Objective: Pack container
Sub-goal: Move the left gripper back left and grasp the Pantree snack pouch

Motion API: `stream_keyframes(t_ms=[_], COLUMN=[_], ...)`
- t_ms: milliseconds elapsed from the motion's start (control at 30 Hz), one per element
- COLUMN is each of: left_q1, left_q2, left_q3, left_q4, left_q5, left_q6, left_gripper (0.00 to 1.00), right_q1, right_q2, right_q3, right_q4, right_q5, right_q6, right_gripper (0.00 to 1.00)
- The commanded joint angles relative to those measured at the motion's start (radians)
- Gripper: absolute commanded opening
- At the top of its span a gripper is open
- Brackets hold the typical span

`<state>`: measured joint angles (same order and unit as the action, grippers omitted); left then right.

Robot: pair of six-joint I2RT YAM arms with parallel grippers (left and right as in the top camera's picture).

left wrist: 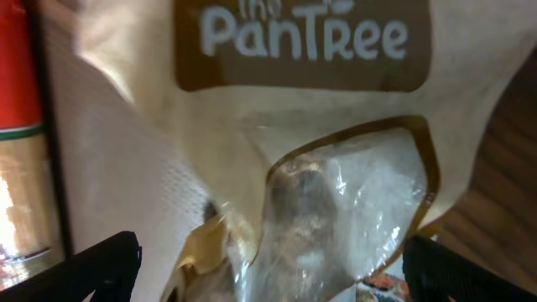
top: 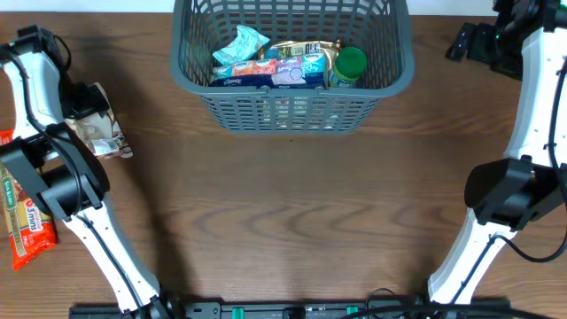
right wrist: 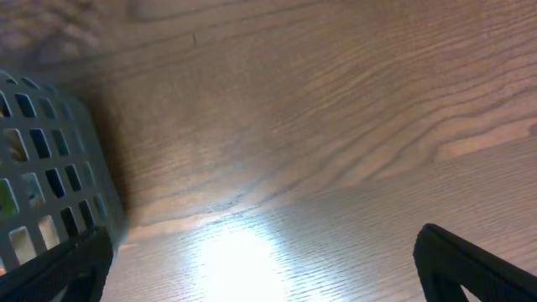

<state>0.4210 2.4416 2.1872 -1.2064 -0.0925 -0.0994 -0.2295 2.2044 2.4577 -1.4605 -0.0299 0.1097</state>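
Note:
The PanTree pouch's clear window [left wrist: 346, 195] is between my left gripper's open fingers, and the red-topped package is outside them. I should keep reaching in until the fingers pinch the pouch [left wrist: 295, 247].
The container [top: 283, 111], a dark grey slotted basket, stands at the table's far middle. It holds a teal packet [top: 241, 42], tissue packs [top: 270, 71], a gold packet [top: 306, 49] and a green-lidded jar [top: 350, 64]. My left gripper [top: 93, 120] is open at the far left, its fingers [left wrist: 264, 260] wide apart on either side of a cream and brown "PanTree" pouch [left wrist: 319, 184], which also shows in the overhead view [top: 106, 142]. My right gripper [top: 465, 42] is open and empty over bare table, right of the basket [right wrist: 42, 184]; its fingers [right wrist: 264, 252] are spread wide.
An orange pasta packet [top: 27, 232] lies at the left edge, near my left arm's elbow. A red-topped package [left wrist: 17, 75] sits just left of the pouch. Brown wooden table [top: 292, 213] lies in front of the basket.

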Motion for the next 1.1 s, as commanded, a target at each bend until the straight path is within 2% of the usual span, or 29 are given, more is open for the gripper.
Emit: stream_keyframes(t_ms=[0,367,600,633,733,933,1067], left_q1=[0.006,0.006,0.005,0.005,0.005,-0.006,-0.028], left_q2=[0.024,0.024,0.021,0.017,-0.002,-0.093,-0.24], left_q3=[-0.055,-0.153,-0.153,-0.152,-0.15,-0.105,-0.105], left_q4=[0.026,0.089,0.074,0.071,0.056,-0.014,-0.043], left_q5=[0.006,0.006,0.007,0.007,0.007,0.007,0.007], left_q6=[0.017,0.018,0.017,0.017,0.017,0.017,0.016], left_gripper=[0.98,1.0,0.57,0.48,0.41,0.06,0.06], right_q1=[0.002,0.002,0.002,0.002,0.002,0.002,0.002], right_q2=[0.003,0.002,0.002,0.002,0.002,0.002,0.002], right_q3=[-0.001,0.0,0.0,0.0,0.0,0.0,0.0], right_q4=[0.002,-0.002,-0.015,-0.018,-0.026,-0.032,-0.035], right_q5=[0.0,0.0,0.0,0.0,0.0,0.0,0.0], right_q6=[-0.01,-0.01,-0.019,-0.018,-0.021,-0.037,-0.037], right_gripper=[0.99,0.99,0.99,0.99,0.99,0.99,0.99])
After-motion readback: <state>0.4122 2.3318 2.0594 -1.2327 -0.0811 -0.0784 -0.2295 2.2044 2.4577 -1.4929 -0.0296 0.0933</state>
